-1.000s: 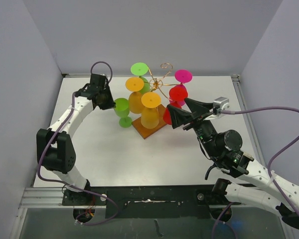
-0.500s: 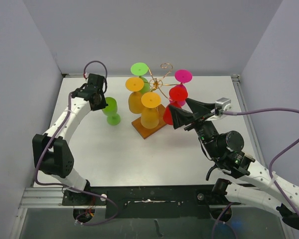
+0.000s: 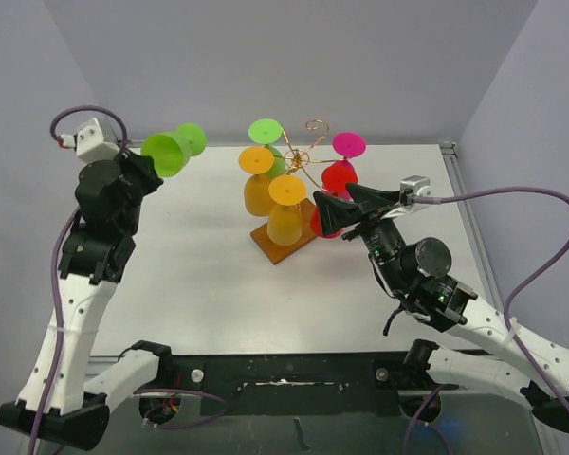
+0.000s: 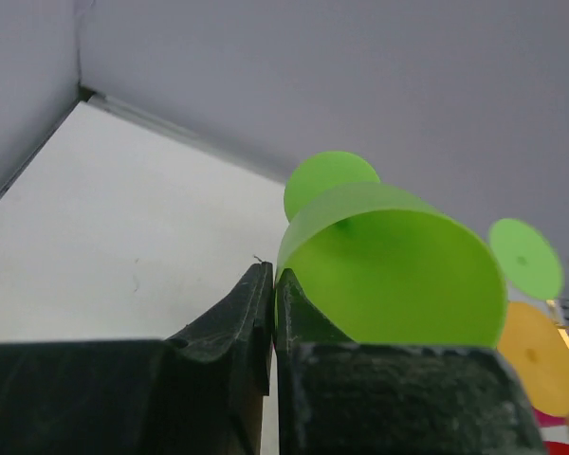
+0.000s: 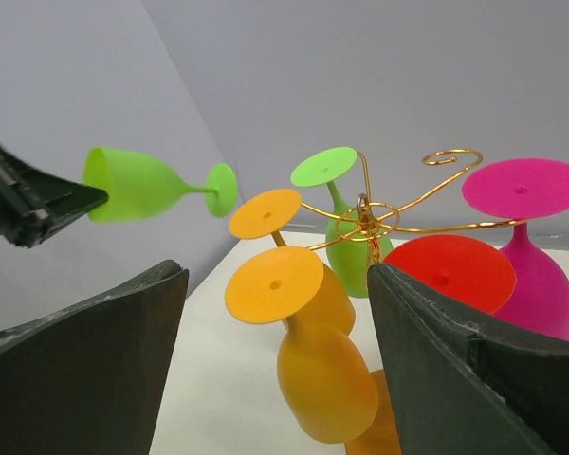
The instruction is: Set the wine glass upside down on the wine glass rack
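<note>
My left gripper is holding the lime green wine glass at its rim [image 5: 97,183]. My right gripper should therefore grip the stem [image 5: 199,190] and turn the glass's foot up before hanging the glass.
The wine glass rack [image 3: 303,163] is a gold wire stand on a brown wooden base [image 3: 283,248] at mid table. It also shows in the right wrist view [image 5: 365,210]. Green, orange, red and magenta glasses hang on it upside down. My left gripper [image 3: 144,165] is raised high at the left and is shut on the rim of a lime green wine glass [image 3: 167,152]. The glass lies on its side with its foot pointing toward the rack. In the left wrist view my gripper [image 4: 273,284] pinches the glass's bowl wall [image 4: 389,265]. My right gripper [image 3: 346,209] is open and empty beside the rack's right side.
Two orange glasses [image 3: 286,213] hang at the rack's front, and a red [image 3: 339,178] and a magenta glass [image 3: 349,145] on its right. One bare curled wire arm [image 3: 315,125] rises at the back. Grey walls enclose the white table [image 3: 199,284].
My left arm has lifted the green glass off the table, carried it up and to the left, and tipped it on its side. My right gripper has shifted slightly toward the rack.
</note>
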Robot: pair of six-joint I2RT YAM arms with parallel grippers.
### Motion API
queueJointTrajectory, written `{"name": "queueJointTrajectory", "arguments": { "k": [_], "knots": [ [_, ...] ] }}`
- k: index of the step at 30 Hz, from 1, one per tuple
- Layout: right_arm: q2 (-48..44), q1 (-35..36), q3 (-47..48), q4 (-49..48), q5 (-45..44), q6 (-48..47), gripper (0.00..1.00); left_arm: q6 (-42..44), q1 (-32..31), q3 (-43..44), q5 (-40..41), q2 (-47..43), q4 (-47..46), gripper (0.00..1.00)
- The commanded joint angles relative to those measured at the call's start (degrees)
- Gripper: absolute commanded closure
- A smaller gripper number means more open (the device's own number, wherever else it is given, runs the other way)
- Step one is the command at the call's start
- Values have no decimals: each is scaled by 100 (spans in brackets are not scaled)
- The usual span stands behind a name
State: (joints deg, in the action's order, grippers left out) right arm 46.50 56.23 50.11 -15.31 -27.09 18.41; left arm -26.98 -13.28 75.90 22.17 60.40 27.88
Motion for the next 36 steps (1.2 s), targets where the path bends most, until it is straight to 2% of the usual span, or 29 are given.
{"name": "queueJointTrajectory", "arguments": {
  "k": [1, 10, 14, 16, 19, 23, 29, 36],
  "knots": [
    [169, -67, 666, -183, -238, 390, 22, -219, 10, -314, -783, -714, -1924, 100],
    [843, -145, 1662, -183, 516, 1059, 23, -811, 10, -986, -2466, -1349, -4279, 100],
    [1270, -142, 2196, -242, 618, 1484, 35, -1151, 15, -1448, -2980, -1456, -5474, 100],
    [1453, -150, 2410, -303, 816, 1695, 39, -1240, 10, -1607, -3084, -1470, -5867, 100],
    [1683, -150, 2580, -640, 1314, 2003, 39, -1305, 11, -1738, -3271, -1425, -6251, 100],
    [1965, -151, 2822, -855, 1536, 2642, 38, -1372, 14, -1833, -3521, -1346, -6642, 100],
    [2413, -155, 3217, -937, 1406, 3198, 49, -1500, 13, -1924, -3865, -1244, -7033, 100],
    [2810, -164, 3619, -973, 1399, 3730, 47, -1605, 2, -1952, -4126, -1165, -7200, 100]
  ]
}}
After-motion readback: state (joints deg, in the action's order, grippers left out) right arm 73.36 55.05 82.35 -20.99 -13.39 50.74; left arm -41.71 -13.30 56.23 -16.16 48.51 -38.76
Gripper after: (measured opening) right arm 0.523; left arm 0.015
